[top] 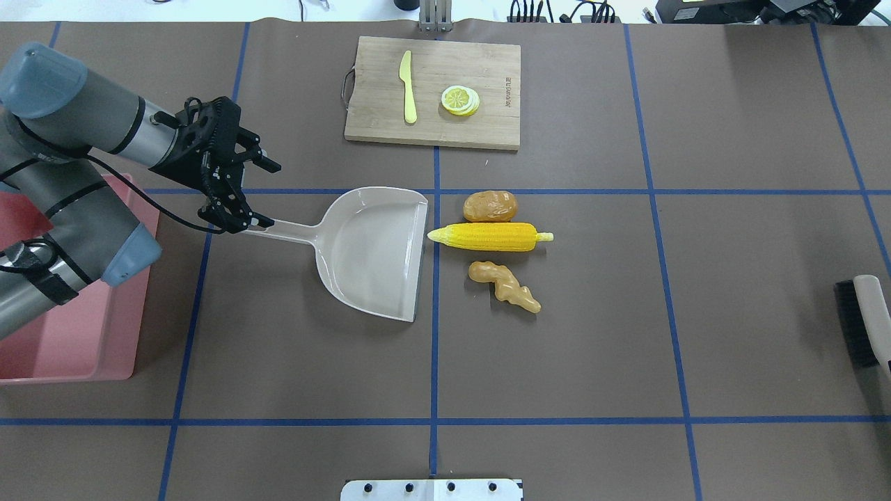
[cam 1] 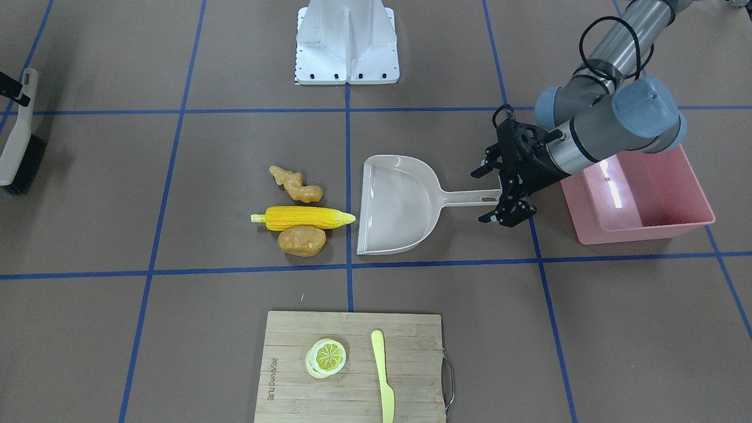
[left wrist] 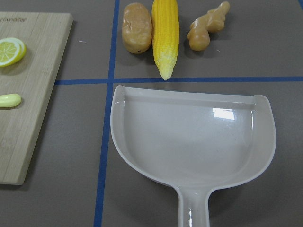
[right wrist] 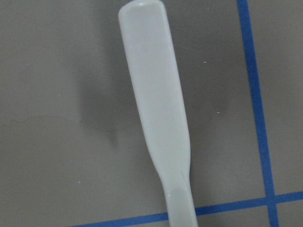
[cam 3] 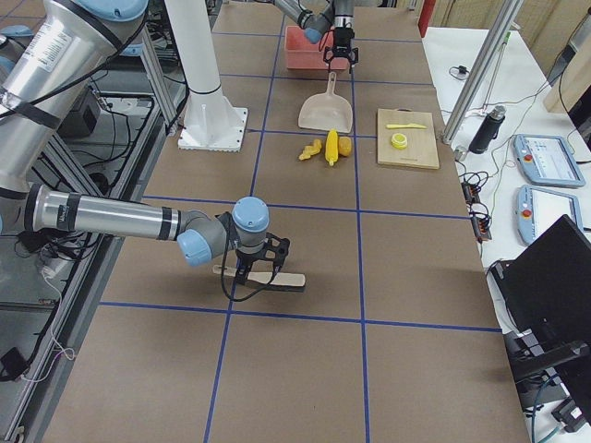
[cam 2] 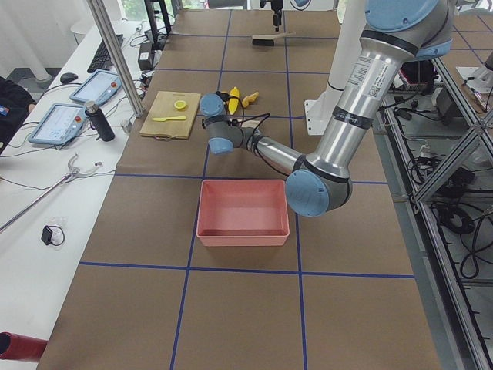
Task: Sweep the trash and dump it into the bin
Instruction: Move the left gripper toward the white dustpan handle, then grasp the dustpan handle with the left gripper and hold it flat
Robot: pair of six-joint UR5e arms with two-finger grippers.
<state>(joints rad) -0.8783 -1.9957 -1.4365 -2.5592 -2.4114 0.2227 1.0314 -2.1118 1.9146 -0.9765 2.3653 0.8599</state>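
The corn cob [cam 1: 303,218] is pointing its tip at the dustpan's low front edge [cam 1: 361,211], so I expect the corn cob to slide in tip first when I sweep it.
The trash lies in a cluster mid-table: a yellow corn cob [top: 487,236], a golden-brown potato [top: 490,206] and a tan ginger root [top: 505,285]. A beige dustpan [top: 369,250] lies flat with its open mouth facing them, the corn tip nearly at its lip [left wrist: 164,71]. My left gripper [cam 1: 486,195] is open, its fingers straddling the end of the dustpan handle [cam 1: 470,198]. The pink bin [cam 1: 646,229] stands just behind that arm. My right gripper [cam 3: 259,269] hovers at a brush handle [right wrist: 156,104]; I cannot tell its state.
A wooden cutting board [top: 487,132] at the far edge carries a lemon slice [top: 460,99] and a yellow knife [top: 408,87]. The brush [top: 866,320] lies at the table's right end. The robot's white base plate [cam 1: 346,53] sits at the near middle.
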